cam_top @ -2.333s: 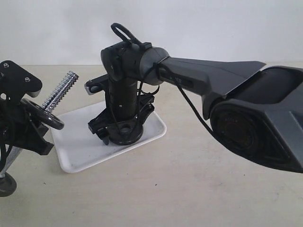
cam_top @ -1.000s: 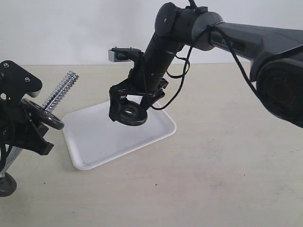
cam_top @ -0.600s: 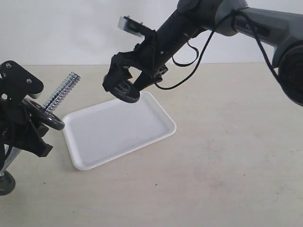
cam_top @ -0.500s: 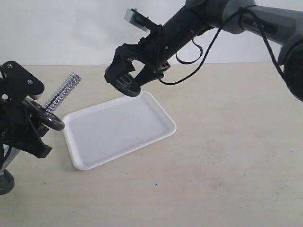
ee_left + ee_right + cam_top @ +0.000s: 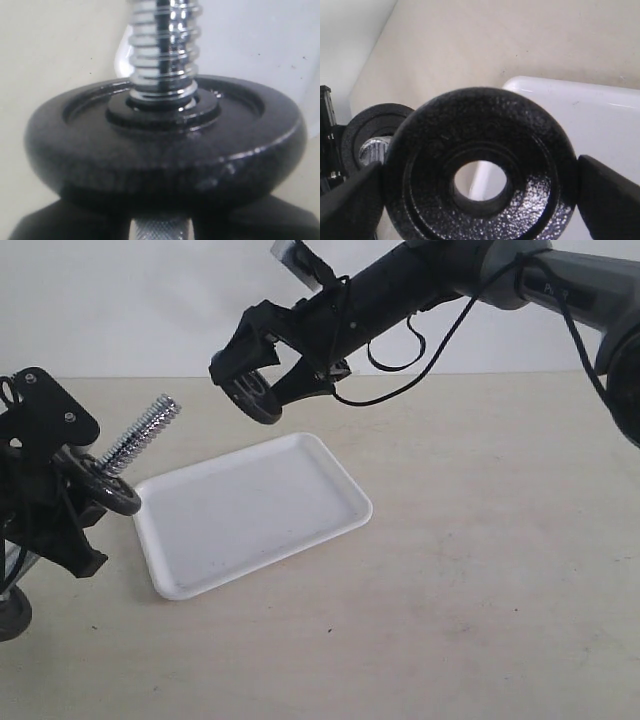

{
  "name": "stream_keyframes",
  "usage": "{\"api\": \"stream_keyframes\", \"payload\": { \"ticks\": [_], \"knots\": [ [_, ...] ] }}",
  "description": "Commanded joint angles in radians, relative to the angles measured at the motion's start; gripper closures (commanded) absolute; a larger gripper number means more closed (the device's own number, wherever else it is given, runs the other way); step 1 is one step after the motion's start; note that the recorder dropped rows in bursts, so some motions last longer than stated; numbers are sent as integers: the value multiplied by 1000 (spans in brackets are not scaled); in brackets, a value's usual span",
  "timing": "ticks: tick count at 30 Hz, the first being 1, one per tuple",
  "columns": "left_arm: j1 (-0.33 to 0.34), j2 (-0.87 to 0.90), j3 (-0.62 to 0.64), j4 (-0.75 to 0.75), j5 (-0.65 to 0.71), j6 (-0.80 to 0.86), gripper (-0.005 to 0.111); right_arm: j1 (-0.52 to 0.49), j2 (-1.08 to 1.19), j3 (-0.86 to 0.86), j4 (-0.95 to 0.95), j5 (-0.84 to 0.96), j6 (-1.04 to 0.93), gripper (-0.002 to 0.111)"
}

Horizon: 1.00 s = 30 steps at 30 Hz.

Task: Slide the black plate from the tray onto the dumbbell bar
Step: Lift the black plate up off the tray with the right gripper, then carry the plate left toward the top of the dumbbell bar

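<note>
The black plate's hole [image 5: 480, 187] points at the tray's edge, wide of the bar, so the robot's right gripper should first move the plate toward the bar's threaded end [image 5: 166, 406] and then slide it on.
My right gripper [image 5: 256, 382] is shut on the black plate [image 5: 258, 400], gripping its rim and holding it in the air above the far edge of the white tray [image 5: 250, 515]. In the right wrist view the plate [image 5: 532, 192] sits between both fingers [image 5: 607, 197], and the tray shows through its hole. The dumbbell bar [image 5: 146, 430] tilts up to the right, its threaded end free and pointing toward the plate, a short gap apart. My left gripper [image 5: 62, 502] is shut on the bar's knurled middle [image 5: 161, 229], just under a black disc [image 5: 165, 150].
Another black disc [image 5: 12, 615] on the bar's lower end shows at the left edge. The tray holds nothing. The beige tabletop [image 5: 480, 570] extends to the right and front. A pale wall stands behind.
My right gripper has lifted the black plate off the tray and carried it up and left, toward the bar's threaded end. The bar has shifted slightly right.
</note>
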Motion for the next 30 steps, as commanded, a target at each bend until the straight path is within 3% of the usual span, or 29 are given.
{"api": "stream_keyframes", "payload": {
  "ticks": [1, 18, 30],
  "knots": [
    [2, -40, -32, 46, -407, 20, 102, -8, -43, -5, 111, 2, 11, 108],
    [2, -40, -32, 46, -453, 80, 102, -5, -134, -1, 104, 2, 84, 108],
    [2, -40, -32, 8, -498, 145, 102, 7, -189, 161, 146, 2, 77, 108]
  ]
}}
